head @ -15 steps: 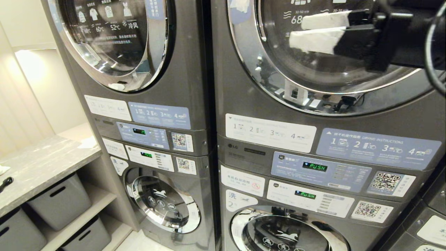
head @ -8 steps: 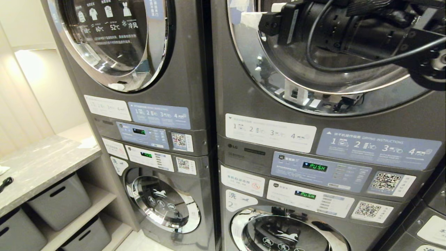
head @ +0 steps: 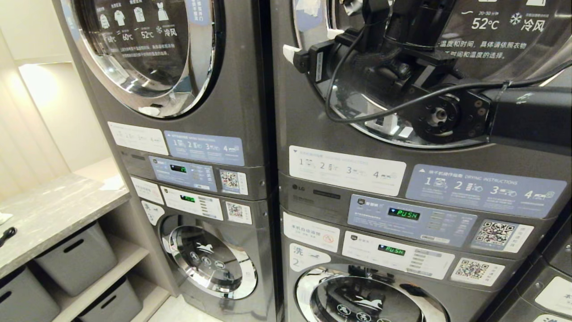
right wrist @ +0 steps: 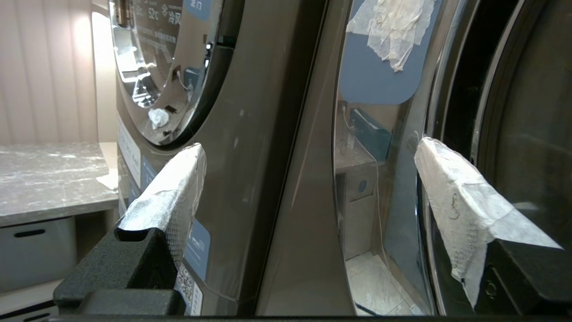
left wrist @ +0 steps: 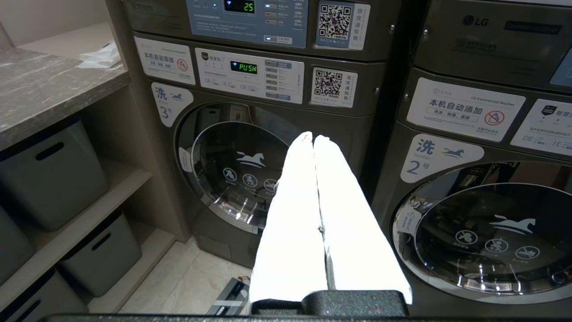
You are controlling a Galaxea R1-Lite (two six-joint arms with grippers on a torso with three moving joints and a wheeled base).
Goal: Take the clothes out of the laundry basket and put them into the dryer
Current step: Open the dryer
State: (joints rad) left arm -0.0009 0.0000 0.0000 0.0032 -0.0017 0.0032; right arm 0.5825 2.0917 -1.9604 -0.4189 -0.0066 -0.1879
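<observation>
The finger of the robot's right gripper meets the shut dryer door's chrome rim at an angle, so the robot should move back and turn it along the door toward the door's handle hollow.
The dryer is the upper right machine, and its round glass door looks shut. My right gripper is open at the door's left rim, with white-wrapped fingers spread apart. In the right wrist view the right gripper straddles the chrome door rim with nothing held. My left gripper is shut and empty, hanging low and pointing toward the lower washers. The laundry basket and the clothes are out of view.
A second dryer-and-washer stack stands to the left. A marble counter with grey bins beneath it is at far left. Washer doors sit below the control panels. A torn white tissue sticks to the door's blue label.
My right arm has swung leftward across the dryer door and turned at the wrist. Its fingers now sit at the door's left rim, spread wider. The left arm has not moved.
</observation>
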